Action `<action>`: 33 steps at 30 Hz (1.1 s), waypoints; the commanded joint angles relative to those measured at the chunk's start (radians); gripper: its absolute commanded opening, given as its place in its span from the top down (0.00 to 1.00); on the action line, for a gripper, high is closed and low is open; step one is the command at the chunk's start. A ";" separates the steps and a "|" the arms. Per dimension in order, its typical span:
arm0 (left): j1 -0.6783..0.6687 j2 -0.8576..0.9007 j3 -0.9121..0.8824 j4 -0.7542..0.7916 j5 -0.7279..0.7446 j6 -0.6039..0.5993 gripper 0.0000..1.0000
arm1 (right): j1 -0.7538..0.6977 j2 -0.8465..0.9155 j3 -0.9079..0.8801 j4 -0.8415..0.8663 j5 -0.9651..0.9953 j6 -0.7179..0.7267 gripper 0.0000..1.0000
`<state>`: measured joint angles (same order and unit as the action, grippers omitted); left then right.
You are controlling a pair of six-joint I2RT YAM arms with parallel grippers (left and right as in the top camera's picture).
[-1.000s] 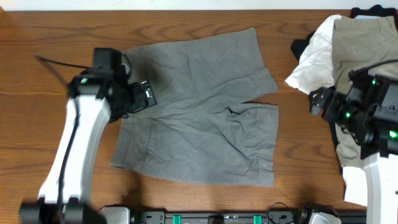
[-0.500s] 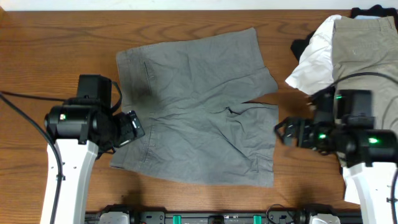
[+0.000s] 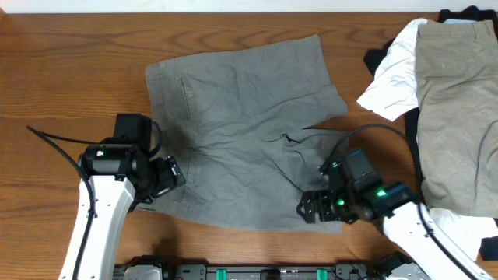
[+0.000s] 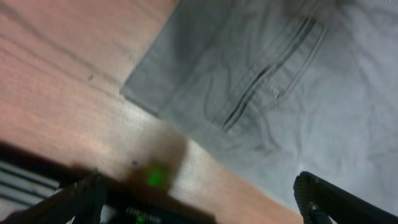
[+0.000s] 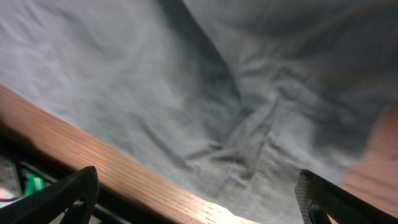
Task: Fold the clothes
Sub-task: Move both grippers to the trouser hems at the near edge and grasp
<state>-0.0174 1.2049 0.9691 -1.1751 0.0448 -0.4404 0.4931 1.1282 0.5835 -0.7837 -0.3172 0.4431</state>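
Note:
I carry on lowering, as the near waistband corner of the grey shorts lies flat and free below my left gripper's open fingers, until they close there.
Grey shorts lie flat on the wooden table, waistband to the left, legs to the right. My left gripper is open over the near waistband corner; its fingers straddle the hem edge and bare wood. My right gripper is open over the near leg hem at the table's front edge. Neither holds any cloth.
A pile of clothes sits at the right: khaki trousers on a white garment, with black cloth under them. The table's front edge and a black rail lie just below both grippers.
Both arms have moved toward the front edge and down. The left gripper went from the waistband's middle to its near corner. The right gripper came left from the pile to the near leg hem.

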 commanded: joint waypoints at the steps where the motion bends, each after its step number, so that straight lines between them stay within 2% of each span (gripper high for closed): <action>1: 0.026 0.043 -0.025 0.029 -0.016 0.035 0.02 | 0.071 0.034 -0.018 0.018 0.122 0.132 0.01; 13: 0.065 0.326 -0.038 0.075 -0.047 0.055 0.02 | 0.169 0.087 -0.018 -0.005 0.251 0.366 0.01; 24: 0.065 0.418 -0.067 0.167 -0.057 0.076 0.02 | 0.169 0.088 -0.018 0.018 0.251 0.383 0.01; 27: 0.065 0.418 -0.099 0.171 -0.057 0.037 0.01 | 0.169 0.088 -0.023 0.038 0.246 0.388 0.02; 31: 0.065 0.418 -0.144 0.177 -0.057 0.015 0.09 | 0.169 0.088 -0.038 0.067 0.236 0.403 0.02; 33: 0.065 0.418 -0.166 0.188 -0.057 -0.001 0.17 | 0.169 0.088 -0.049 0.080 0.233 0.403 0.03</action>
<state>0.0433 1.6150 0.8318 -0.9924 0.0071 -0.4122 0.6537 1.2110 0.5549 -0.7124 -0.0868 0.8246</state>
